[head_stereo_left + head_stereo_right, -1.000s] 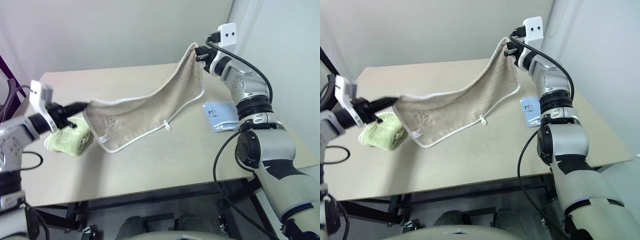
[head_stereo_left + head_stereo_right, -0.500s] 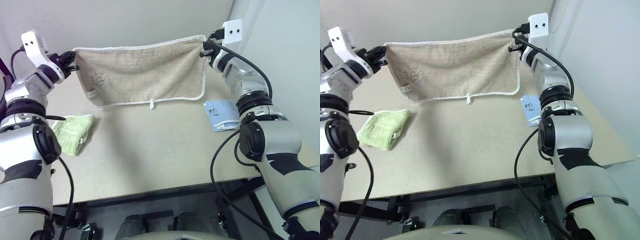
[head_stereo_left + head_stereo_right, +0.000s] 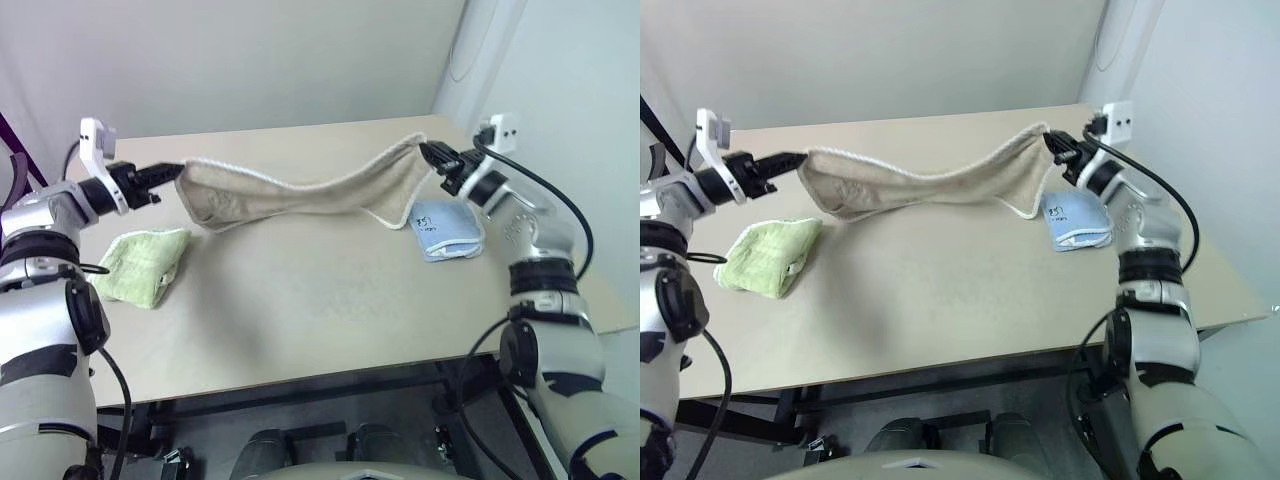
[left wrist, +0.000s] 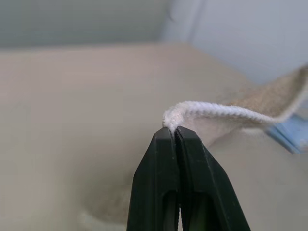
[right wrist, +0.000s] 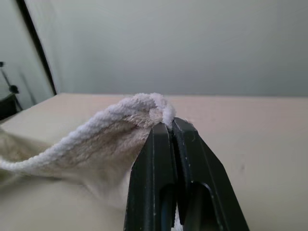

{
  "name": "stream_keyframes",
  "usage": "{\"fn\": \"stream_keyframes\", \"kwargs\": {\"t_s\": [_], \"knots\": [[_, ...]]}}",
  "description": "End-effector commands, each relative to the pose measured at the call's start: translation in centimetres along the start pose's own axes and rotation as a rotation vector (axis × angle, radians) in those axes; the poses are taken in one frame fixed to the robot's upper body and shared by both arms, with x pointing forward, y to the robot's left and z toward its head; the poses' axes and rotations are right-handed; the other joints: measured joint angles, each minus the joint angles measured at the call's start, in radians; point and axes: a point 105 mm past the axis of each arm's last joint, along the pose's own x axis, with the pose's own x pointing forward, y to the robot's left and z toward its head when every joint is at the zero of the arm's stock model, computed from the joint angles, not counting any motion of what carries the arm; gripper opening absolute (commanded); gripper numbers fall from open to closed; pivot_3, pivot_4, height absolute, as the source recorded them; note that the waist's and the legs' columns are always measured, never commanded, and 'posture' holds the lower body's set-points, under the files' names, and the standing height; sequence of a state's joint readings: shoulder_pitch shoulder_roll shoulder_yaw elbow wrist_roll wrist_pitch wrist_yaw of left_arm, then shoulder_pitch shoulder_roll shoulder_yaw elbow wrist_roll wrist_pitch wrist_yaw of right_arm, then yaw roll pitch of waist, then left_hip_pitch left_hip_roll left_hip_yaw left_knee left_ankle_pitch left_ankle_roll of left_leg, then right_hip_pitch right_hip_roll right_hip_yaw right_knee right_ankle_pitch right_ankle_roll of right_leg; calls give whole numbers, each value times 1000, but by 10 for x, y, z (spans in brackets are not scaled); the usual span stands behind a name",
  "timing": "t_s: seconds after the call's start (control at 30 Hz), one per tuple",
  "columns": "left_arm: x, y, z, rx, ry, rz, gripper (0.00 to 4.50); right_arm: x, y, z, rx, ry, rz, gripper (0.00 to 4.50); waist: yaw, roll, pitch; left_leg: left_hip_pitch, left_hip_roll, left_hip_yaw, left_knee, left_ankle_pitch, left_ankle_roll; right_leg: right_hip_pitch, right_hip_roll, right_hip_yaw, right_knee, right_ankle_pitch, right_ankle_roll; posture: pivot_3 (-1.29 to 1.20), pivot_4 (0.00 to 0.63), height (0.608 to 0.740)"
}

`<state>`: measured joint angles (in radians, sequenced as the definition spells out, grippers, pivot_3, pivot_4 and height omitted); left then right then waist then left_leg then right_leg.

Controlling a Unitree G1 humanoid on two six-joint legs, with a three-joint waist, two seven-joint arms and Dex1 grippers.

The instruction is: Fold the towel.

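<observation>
The beige towel's lower edge (image 3: 290, 211) is hanging loose over the far half of the table. Both my grippers should pull back toward the table's near side (image 3: 295, 300) and lay the towel down doubled.
The beige towel (image 3: 300, 193) with white cord edging hangs slack between my two grippers, sagging low over the table's far half. My left gripper (image 3: 178, 170) is shut on its left corner, where the white cord (image 4: 207, 111) sticks out past the black fingertips. On the right, my right gripper (image 3: 426, 150) is shut on the other top corner (image 5: 154, 108). Both grippers point toward each other a little above the tabletop. The towel's lower edge (image 3: 930, 205) droops close to the surface; whether it touches I cannot tell.
A small light-green folded towel (image 3: 140, 263) lies at the table's left, below my left arm. A light-blue cloth (image 3: 445, 230) lies at the right, under my right wrist. The beige table (image 3: 330, 310) ends at a wall behind.
The right gripper has come down from holding the towel stretched high and flat. The towel has gone from a taut hanging sheet to a slack, drooping band low over the table.
</observation>
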<state>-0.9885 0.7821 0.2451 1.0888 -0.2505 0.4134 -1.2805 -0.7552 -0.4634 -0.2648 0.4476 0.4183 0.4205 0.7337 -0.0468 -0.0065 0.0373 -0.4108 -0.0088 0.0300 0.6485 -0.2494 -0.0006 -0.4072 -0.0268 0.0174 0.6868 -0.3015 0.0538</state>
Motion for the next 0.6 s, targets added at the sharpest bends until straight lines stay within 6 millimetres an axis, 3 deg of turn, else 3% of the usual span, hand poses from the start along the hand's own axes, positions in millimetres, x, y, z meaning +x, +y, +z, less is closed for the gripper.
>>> {"fn": "stream_keyframes", "kwargs": {"t_s": [0.03, 0.33, 0.47, 0.6], "knots": [[-21, -15, 10, -8, -18, -76, 18, -22, 12, 12, -17, -2, 53, 0, -1, 0, 0, 1, 0, 0, 1, 0, 0, 2, -1, 0, 0, 0, 0, 0, 0, 740], [-71, -57, -35, -61, 81, -73, 18, -92, 41, -35, -62, 284, 245, 0, 7, 0, 0, 3, 0, 0, 0, 0, 0, 3, -2, 0, -1, 0, -1, 0, 0, 740], [-95, -75, -54, -74, 153, -46, 18, -113, 38, -47, -72, 355, 249, 0, 2, 0, 0, 4, 0, 0, 0, 0, 0, 5, -3, 0, -2, -2, -4, 0, 0, 740], [-122, -74, -75, -73, 241, 32, 18, -128, 43, -55, -90, 417, 302, 0, 6, 1, 0, 7, 1, 0, 0, -1, 0, 8, -3, 0, -4, -3, -6, 0, 0, 740]]}}
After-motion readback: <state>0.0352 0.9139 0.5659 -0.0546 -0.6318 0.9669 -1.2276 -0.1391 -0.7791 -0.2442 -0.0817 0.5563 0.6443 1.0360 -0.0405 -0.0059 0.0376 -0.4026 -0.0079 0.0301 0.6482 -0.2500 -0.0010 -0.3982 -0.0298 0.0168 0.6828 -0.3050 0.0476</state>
